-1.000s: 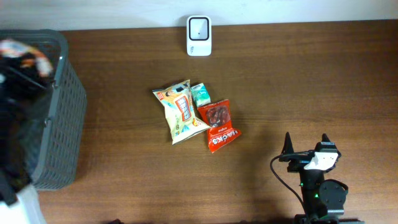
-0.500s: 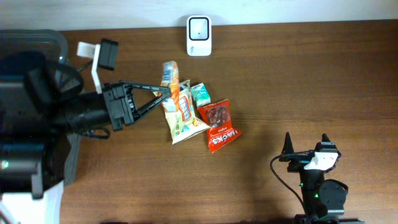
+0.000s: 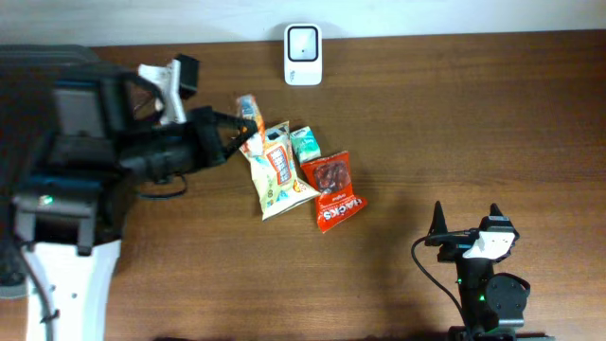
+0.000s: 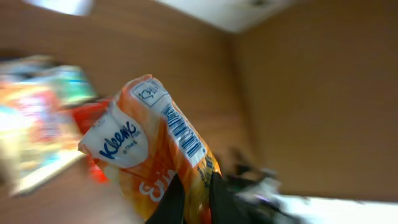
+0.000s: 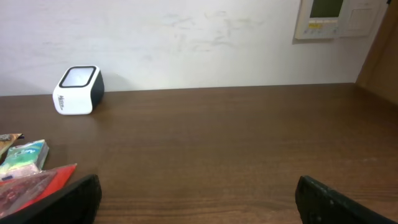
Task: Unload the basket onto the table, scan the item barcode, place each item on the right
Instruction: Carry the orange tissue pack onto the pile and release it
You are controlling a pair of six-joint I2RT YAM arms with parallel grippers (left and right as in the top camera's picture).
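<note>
The left gripper has the orange tissue pack's edge [image 4: 198, 180] in its fingers and the red packet is uncovered, so the gripper should go on over the red packet [image 3: 333, 186] and let go there.
My left gripper [image 3: 242, 131] is shut on an orange Kleenex tissue pack [image 3: 248, 107] and holds it above the table, left of the snack pile. In the left wrist view the pack [image 4: 146, 146] fills the middle, its barcode [image 4: 184, 131] facing the camera, with the black fingers [image 4: 169, 204] pinching its lower edge. The white scanner [image 3: 303, 55] stands at the table's back edge, to the right of and behind the pack; the right wrist view shows the scanner [image 5: 78, 90] against the wall. My right gripper [image 3: 467, 222] rests open near the front right with nothing between its fingers [image 5: 68, 200].
A yellow snack bag [image 3: 276, 175], a small green packet [image 3: 305, 144] and a red packet [image 3: 334, 192] lie together mid-table. The grey basket [image 3: 43, 52] is at the far left. A wall panel [image 5: 329, 15] hangs behind.
My left arm has come out from over the basket with the tissue pack and carried it right, to the snack pile. The right arm has not moved.
</note>
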